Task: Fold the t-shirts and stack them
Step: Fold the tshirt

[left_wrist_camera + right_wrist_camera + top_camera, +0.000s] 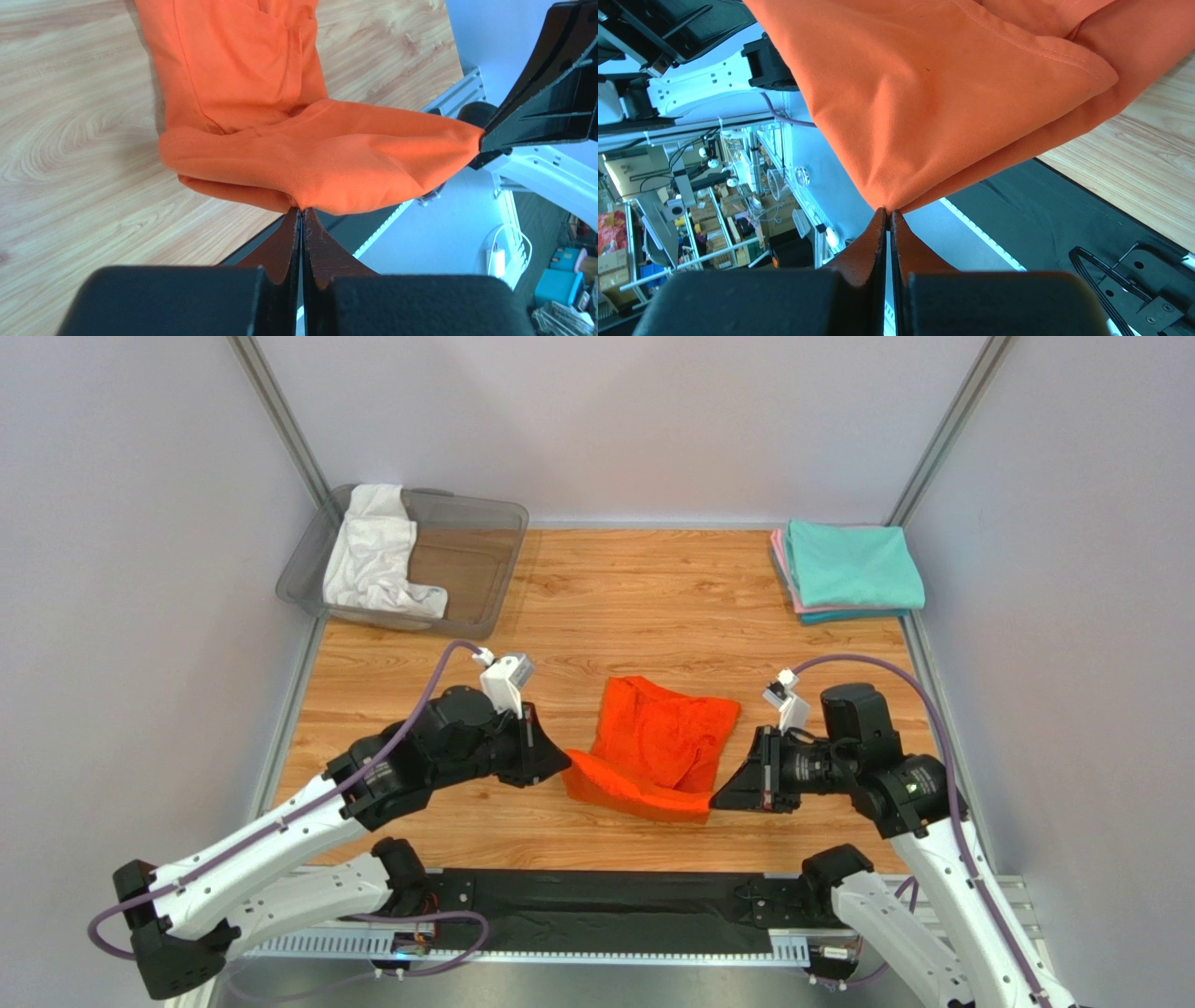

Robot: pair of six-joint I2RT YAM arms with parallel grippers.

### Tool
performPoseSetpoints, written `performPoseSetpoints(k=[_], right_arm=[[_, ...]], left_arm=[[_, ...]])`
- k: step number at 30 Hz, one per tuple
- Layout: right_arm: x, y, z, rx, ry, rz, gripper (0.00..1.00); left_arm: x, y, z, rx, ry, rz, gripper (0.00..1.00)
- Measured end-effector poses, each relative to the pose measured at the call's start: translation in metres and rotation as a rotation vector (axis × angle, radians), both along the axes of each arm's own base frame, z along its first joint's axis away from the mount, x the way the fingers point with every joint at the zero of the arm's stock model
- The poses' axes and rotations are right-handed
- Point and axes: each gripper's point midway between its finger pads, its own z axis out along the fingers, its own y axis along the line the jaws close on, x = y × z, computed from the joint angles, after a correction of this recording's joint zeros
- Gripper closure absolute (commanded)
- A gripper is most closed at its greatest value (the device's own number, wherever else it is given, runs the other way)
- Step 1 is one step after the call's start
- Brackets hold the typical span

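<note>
The orange t-shirt's near edge (634, 798) is spread across both grippers and the t-shirt's far part lies flat. My left gripper goes on to the t-shirt's far edge (631, 686) and lets go there.
The bright orange t-shirt (657, 745) is held stretched between my two grippers near the table's front, its far part lying on the wood. My left gripper (563, 770) is shut on its near left corner; in the left wrist view the gripper (302, 209) pinches the orange cloth (323, 154). My right gripper (718, 798) is shut on the near right corner; in the right wrist view the gripper (888, 210) pinches the cloth (934, 91). The white t-shirt (373, 553) lies crumpled in the bin. The teal folded t-shirt (850, 564) lies on the pink one (776, 560) at the far right.
The clear grey plastic bin (477, 560) stands at the far left corner. A black mat (603, 903) runs along the table's near edge between the arm bases. Grey walls close in both sides.
</note>
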Motion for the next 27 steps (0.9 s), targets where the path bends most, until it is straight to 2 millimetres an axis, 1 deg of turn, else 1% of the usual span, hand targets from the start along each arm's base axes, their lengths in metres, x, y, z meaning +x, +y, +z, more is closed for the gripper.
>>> performPoseSetpoints(k=[3,6,11,17,22,27], right_arm=[[0.003,-0.002,-0.003,-0.019,0.008,-0.026,1.00],[0.008,-0.004,-0.005,-0.040,0.007,-0.053,1.00],[0.017,-0.008,0.002,-0.063,-0.038,-0.105,1.00],[0.022,-0.013,0.002,-0.083,-0.060,-0.151,1.00],[0.031,-0.017,0.000,-0.109,-0.075,-0.198,1.00],[0.050,-0.019,0.002,-0.124,-0.103,-0.247,1.00]], left_arm=[[0.008,-0.003,-0.001,0.027,-0.010,0.010,1.00],[0.017,-0.011,-0.003,0.060,-0.016,0.010,1.00],[0.029,-0.028,-0.001,0.064,-0.045,-0.014,1.00],[0.045,-0.041,0.001,0.047,-0.035,-0.028,1.00],[0.060,-0.046,-0.008,0.042,-0.007,-0.024,1.00],[0.080,-0.047,-0.018,0.041,0.023,-0.004,1.00]])
